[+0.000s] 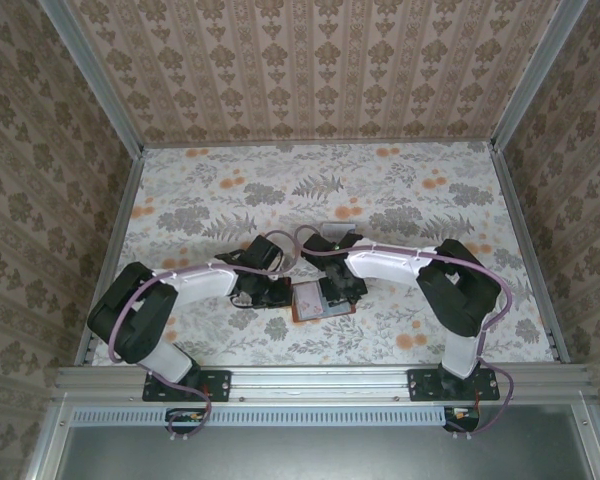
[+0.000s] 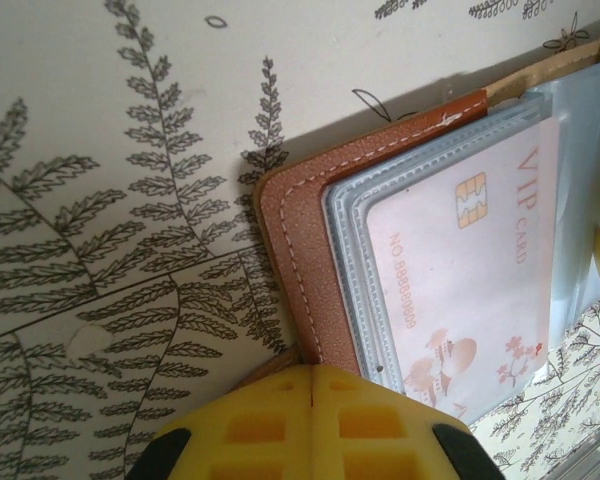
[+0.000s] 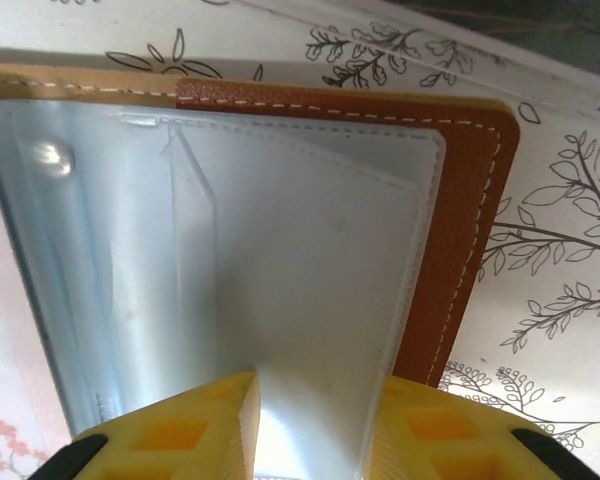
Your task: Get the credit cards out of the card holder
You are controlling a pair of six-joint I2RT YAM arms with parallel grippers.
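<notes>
The clear sleeve (image 3: pixel 305 240) at the robot's right gripper is empty, so next the right gripper goes to the pink VIP card's inner edge (image 2: pixel 549 290) and pulls the card out.
The card holder (image 1: pixel 302 312), brown stitched leather with clear sleeves, lies open on the table between both arms. In the left wrist view a pale pink credit card (image 2: pixel 460 270) marked VIP sits in a sleeve of the holder (image 2: pixel 300 240). My left gripper (image 2: pixel 313 368) is shut, its yellow fingertips pressed together at the holder's leather edge. My right gripper (image 3: pixel 315 385) stands open over the other half of the holder (image 3: pixel 470 230), and a clear sleeve (image 3: pixel 310 250) runs through the gap between its fingers. From above, the left gripper (image 1: pixel 270 292) and the right gripper (image 1: pixel 342 290) flank the holder.
A floral tablecloth (image 1: pixel 400 190) covers the table, with open room behind and to both sides of the holder. Patterned walls (image 1: pixel 310 60) close in the back and sides. A metal rail (image 1: pixel 320 380) carries the arm bases along the near edge.
</notes>
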